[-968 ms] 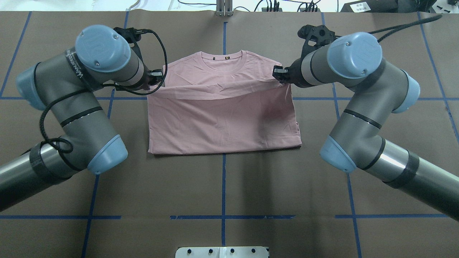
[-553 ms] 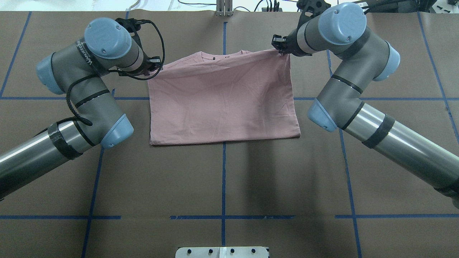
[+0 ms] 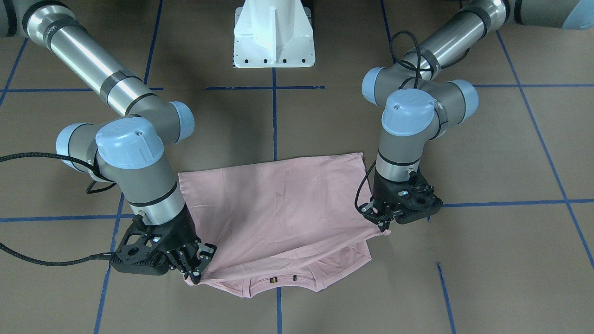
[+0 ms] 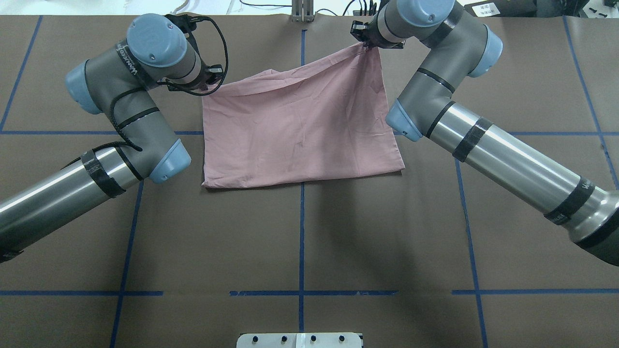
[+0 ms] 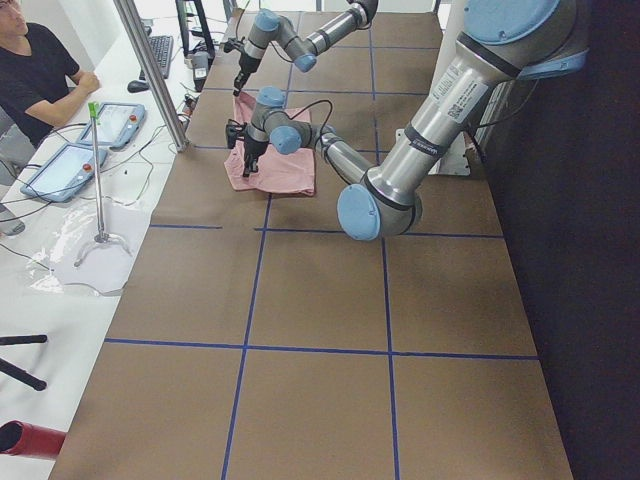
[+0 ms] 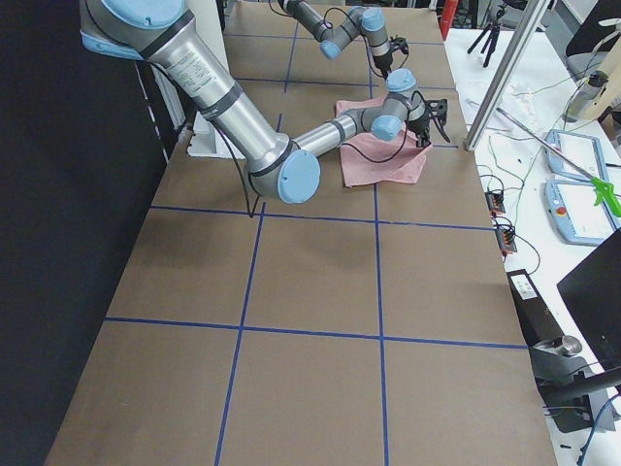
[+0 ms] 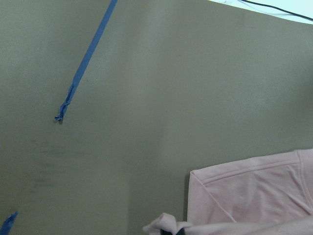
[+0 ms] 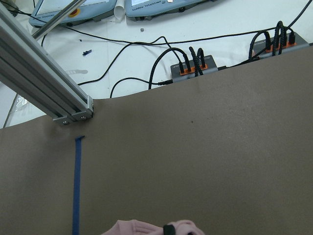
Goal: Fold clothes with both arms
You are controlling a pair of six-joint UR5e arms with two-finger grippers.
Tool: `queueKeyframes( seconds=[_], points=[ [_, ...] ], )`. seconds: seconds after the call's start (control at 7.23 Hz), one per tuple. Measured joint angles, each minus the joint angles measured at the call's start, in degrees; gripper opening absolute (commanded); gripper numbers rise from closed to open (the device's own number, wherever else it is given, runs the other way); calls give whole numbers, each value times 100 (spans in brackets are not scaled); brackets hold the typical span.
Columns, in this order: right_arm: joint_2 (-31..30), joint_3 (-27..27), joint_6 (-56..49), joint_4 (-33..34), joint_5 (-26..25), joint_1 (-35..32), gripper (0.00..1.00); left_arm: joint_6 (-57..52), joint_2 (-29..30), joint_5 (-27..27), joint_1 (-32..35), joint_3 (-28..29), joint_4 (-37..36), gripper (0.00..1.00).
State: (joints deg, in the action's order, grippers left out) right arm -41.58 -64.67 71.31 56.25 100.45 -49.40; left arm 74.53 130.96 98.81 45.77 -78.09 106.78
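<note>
The upper layer (image 3: 289, 253) is stretched smooth from corner to corner, so my right gripper should continue lowering its corner and let go of it beside the collar (image 3: 222, 282).
The pale pink T-shirt (image 4: 300, 125) lies folded on the brown table, plain side up. Its collar (image 3: 278, 280) shows under the lifted layer in the front-facing view. My left gripper (image 4: 211, 83) is shut on the upper layer's left corner, low over the table; it also shows in the front-facing view (image 3: 381, 223). My right gripper (image 4: 361, 42) is shut on the right corner and holds it higher and farther out; it also shows in the front-facing view (image 3: 195, 274). Each wrist view shows a pinched bunch of pink cloth (image 7: 166, 225) (image 8: 151, 227) at its bottom edge.
The white pedestal base (image 3: 274, 37) stands at the robot's side. An aluminium post (image 8: 44, 83) and cable boxes (image 8: 190, 68) sit at the table's far edge. Blue tape lines (image 4: 301, 232) grid the table. An operator (image 5: 40, 70) sits beyond the far edge.
Both grippers have carried the shirt's upper layer away from the robot, over the collar, toward the far edge. The right one has gone farther and higher than the left.
</note>
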Motion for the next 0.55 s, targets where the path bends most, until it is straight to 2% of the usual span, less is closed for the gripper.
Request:
queueKeyframes(
  seconds=[0.55],
  points=[
    [-41, 114, -217, -35, -6, 79, 0, 2, 138, 0, 20, 367, 267, 0]
  ],
)
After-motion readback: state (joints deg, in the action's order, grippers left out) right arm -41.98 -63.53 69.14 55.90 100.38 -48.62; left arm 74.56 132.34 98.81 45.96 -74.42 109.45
